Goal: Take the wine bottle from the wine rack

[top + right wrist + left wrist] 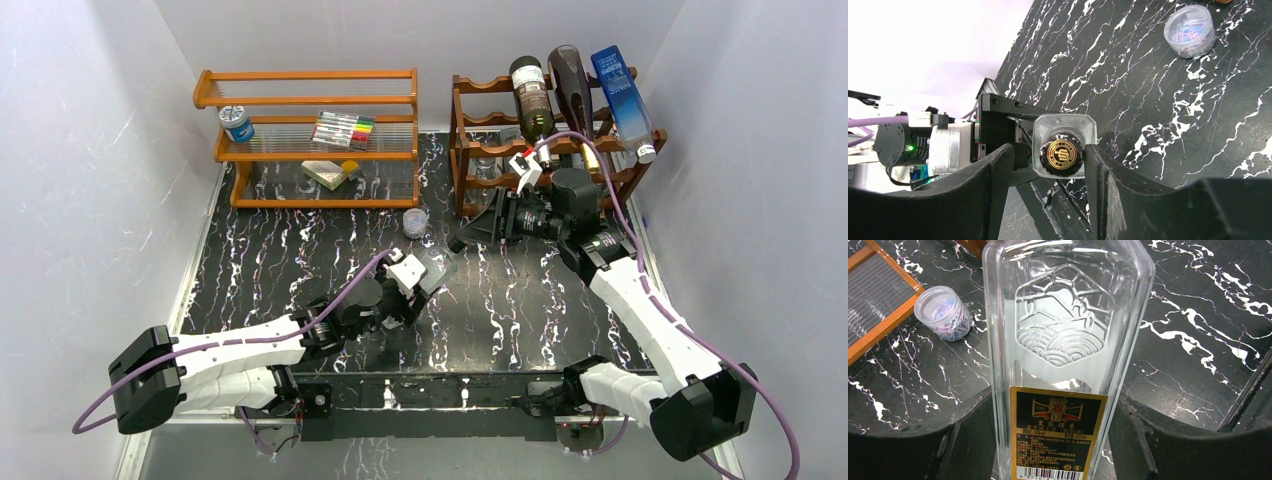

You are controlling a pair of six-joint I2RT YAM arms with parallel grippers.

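The robot's left gripper is low by the clear bottle's label (1058,432), so the right gripper should first hold the bottle's cap, and then the left gripper should move to the bottle's upper body (443,260).
A clear square glass bottle (440,263) with a black-and-gold label (1055,435) and a black cap (1064,156) hangs above the table between my two grippers. My left gripper (428,276) is shut on its lower body, with both fingers (965,440) against the glass. My right gripper (463,240) is open around the cap end; one finger (1098,170) touches it and the other stands off. The dark wine rack (480,160) stands at the back right. A green bottle (530,95), a brown bottle (572,82) and a blue bottle (622,92) lie on it.
An orange straight-railed shelf (300,100) at the back left holds markers (343,130), a small jar (237,122) and a box (325,173). A clear tub of paper clips (414,222) sits on the black marble tabletop (300,250) in front of it. White walls close in on three sides.
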